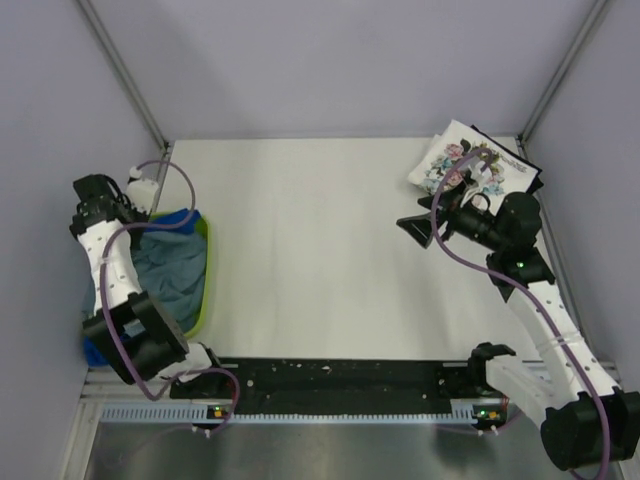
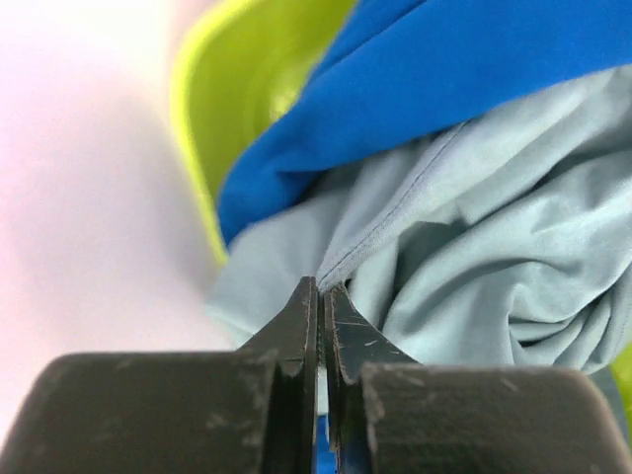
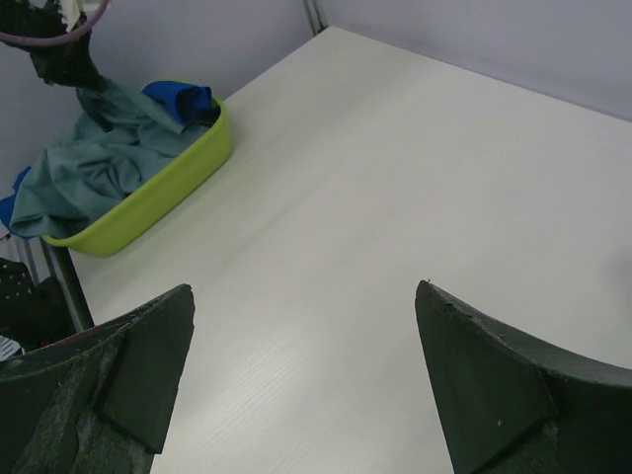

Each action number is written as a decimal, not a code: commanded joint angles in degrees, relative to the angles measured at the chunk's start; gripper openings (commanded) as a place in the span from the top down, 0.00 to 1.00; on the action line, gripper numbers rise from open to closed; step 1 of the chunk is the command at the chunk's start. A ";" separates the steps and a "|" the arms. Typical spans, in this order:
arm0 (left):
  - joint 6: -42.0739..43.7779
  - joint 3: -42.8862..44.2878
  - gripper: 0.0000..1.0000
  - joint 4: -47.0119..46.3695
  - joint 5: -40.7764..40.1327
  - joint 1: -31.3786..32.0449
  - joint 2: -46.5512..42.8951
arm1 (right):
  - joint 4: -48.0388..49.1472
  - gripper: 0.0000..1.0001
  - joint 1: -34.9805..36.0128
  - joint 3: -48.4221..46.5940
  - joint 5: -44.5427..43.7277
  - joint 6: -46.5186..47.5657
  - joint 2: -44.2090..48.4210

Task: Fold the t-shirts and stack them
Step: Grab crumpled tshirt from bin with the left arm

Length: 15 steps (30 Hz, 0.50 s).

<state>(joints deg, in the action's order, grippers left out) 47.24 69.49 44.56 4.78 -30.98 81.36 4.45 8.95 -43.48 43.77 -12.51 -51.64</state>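
Note:
My right gripper is far from the grey-blue t-shirt crumpled in the tray (image 1: 174, 275), so next my left gripper drags the t-shirt to the table's middle (image 1: 345, 272) before both grippers spread it.
The dusty grey-blue t-shirt (image 2: 474, 227) lies crumpled in the lime-green tray (image 2: 237, 59), with the royal blue t-shirt (image 2: 464, 69) bunched at the tray's far end. My left gripper (image 2: 321, 286) is shut on a seam fold of the grey-blue shirt; in the top view it (image 1: 155, 218) sits at the tray's far end. The white floral t-shirt (image 1: 465, 165) lies folded at the far right corner, on top of the black shirt (image 1: 522, 165). My right gripper (image 1: 420, 228) is open and empty above bare table, left of that stack.
The tray (image 1: 205, 275) stands at the table's left edge. In the right wrist view the tray (image 3: 148, 202) with the grey-blue shirt (image 3: 89, 168) lies far across the white tabletop (image 3: 375, 178). Purple cables loop off both arms.

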 commanded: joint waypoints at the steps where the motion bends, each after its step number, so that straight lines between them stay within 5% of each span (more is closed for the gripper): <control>1: -4.52 12.57 1.00 4.92 4.79 0.22 -10.86 | 2.49 0.09 0.80 -4.85 1.23 -1.10 0.13; 8: -16.55 41.12 1.00 5.54 16.04 0.57 -16.59 | 8.20 0.10 1.77 -6.26 2.46 -6.64 0.13; 15: -33.59 61.19 1.00 4.94 41.06 0.66 -13.42 | 9.35 0.11 3.00 -6.61 2.55 -8.58 -0.40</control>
<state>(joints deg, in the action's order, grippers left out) 26.92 125.54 51.09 27.42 -30.59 65.93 10.39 10.70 -47.27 45.32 -19.20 -51.94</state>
